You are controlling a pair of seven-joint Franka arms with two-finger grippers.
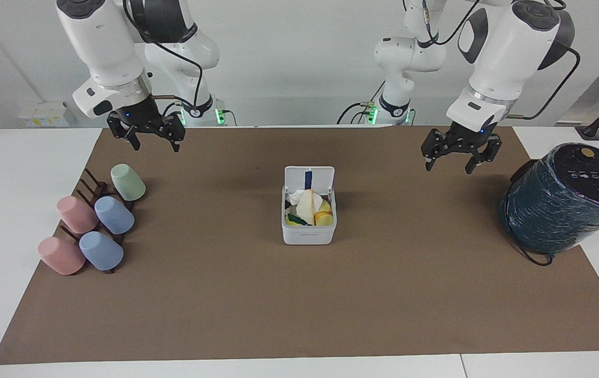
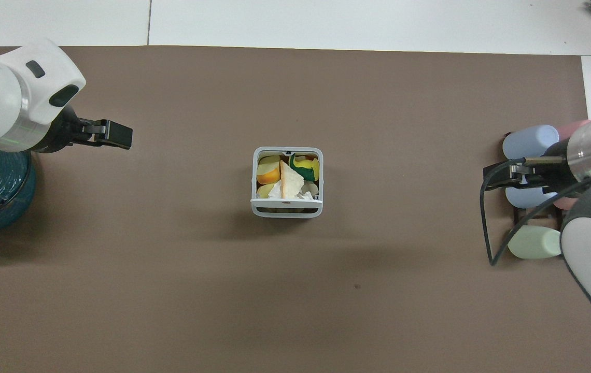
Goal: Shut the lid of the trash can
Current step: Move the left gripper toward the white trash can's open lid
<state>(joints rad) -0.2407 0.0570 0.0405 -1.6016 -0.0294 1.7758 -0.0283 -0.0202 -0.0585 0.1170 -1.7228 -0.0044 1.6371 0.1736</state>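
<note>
The upright lid (image 2: 287, 203) is hinged along one edge of the trash can's rim (image 2: 320, 204), so I expect the lid to swing down flush and cover up the scraps when I push it over.
The small white trash can (image 1: 308, 234) stands in the middle of the brown mat and also shows in the overhead view (image 2: 255, 171). It holds a tissue with yellow, orange and green scraps. Its lid (image 1: 309, 177) stands upright and open on the side nearer to the robots, blue strip showing; from overhead the lid (image 2: 286, 210) is seen edge-on. My left gripper (image 1: 452, 156) (image 2: 114, 133) hangs open and empty over the mat, toward the left arm's end. My right gripper (image 1: 153, 137) (image 2: 503, 176) hangs open and empty toward the right arm's end. Both are well apart from the trash can.
A large dark teal wrapped cylinder (image 1: 567, 199) (image 2: 0, 191) stands at the left arm's end of the table. Several pastel cups (image 1: 94, 226) (image 2: 531, 140) lie on a dark rack at the right arm's end, partly under the right gripper.
</note>
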